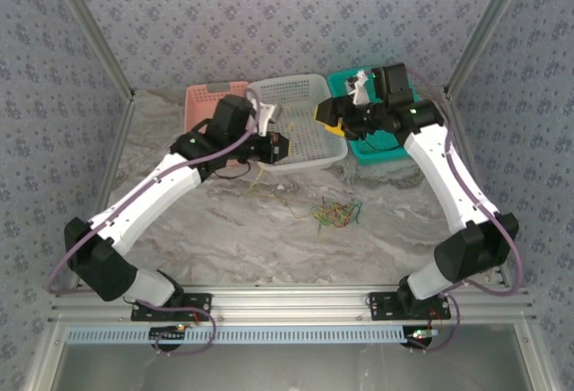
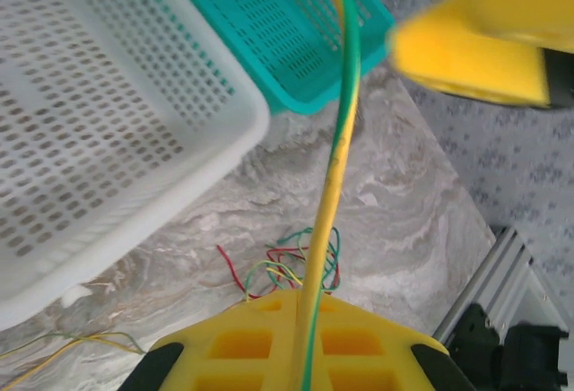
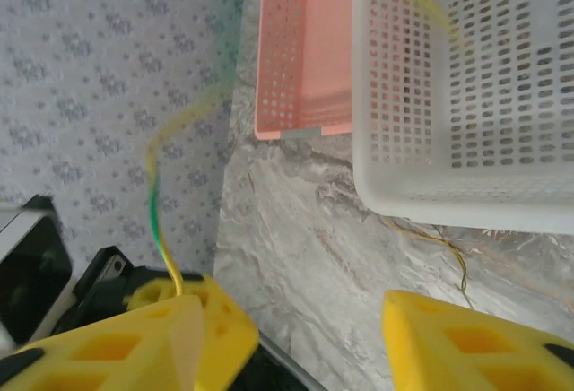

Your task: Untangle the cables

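Observation:
The yellow-green cable in my left gripper is hanging clear of the heap of cables at the white basket's front edge [image 1: 292,169]. I should swing the cable back over the basket's middle [image 1: 303,128].
A loose bunch of thin cables [image 1: 336,214] in green, red and yellow lies on the marble table in front of the baskets. In the left wrist view the bunch [image 2: 289,261] sits just beyond my fingertips. My left gripper [image 1: 276,146] hovers at the white basket's front edge. Seen from its own wrist, the left gripper [image 2: 309,299] is shut on one yellow-green cable [image 2: 339,140], which runs up and away toward my right gripper [image 1: 332,120]. The right gripper [image 3: 296,333] stands open with nothing between its fingers. The same cable [image 3: 158,207] curves up at its left side.
Three baskets line the back: pink [image 1: 208,99], white [image 1: 305,86] and teal [image 1: 381,149]. A few thin yellow wires [image 1: 265,180] lie on the table by the white basket's front wall [image 3: 448,198]. Patterned walls and metal posts close in both sides.

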{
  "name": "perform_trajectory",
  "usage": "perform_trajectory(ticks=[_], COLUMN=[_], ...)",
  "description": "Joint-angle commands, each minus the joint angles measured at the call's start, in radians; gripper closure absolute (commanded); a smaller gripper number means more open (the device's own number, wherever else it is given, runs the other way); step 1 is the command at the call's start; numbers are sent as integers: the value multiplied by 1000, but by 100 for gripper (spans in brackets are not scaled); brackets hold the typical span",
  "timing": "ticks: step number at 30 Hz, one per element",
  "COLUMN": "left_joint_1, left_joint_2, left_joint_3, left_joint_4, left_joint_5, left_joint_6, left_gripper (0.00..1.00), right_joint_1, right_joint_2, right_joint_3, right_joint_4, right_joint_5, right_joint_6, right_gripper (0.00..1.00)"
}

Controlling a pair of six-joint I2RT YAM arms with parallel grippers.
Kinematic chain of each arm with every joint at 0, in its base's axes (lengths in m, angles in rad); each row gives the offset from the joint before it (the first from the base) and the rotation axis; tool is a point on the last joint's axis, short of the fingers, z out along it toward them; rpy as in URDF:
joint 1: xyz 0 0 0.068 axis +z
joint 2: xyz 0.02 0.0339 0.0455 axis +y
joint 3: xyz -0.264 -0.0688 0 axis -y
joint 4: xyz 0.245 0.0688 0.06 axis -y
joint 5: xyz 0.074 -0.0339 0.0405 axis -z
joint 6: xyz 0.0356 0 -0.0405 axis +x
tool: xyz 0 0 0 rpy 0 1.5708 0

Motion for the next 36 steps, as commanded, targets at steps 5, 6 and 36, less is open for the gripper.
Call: perform_trajectory(ticks=[5, 6, 36], left_joint_1=[175, 198, 177], left_joint_2=[-81, -81, 547], left_joint_3=[-33, -28, 350], left_joint_4=[-1, -14, 246], left_joint_5=[92, 94, 104], left_joint_6=[-69, -64, -344], left_gripper=[100, 100, 100], right_joint_1=[-90, -95, -60], right_joint_2=[-197, -207, -295], right_joint_3=[-125, -141, -274], right_joint_4=[122, 118, 48], right_joint_5=[123, 129, 166], right_joint_6=[79, 78, 67], right_gripper=[32, 32, 38])
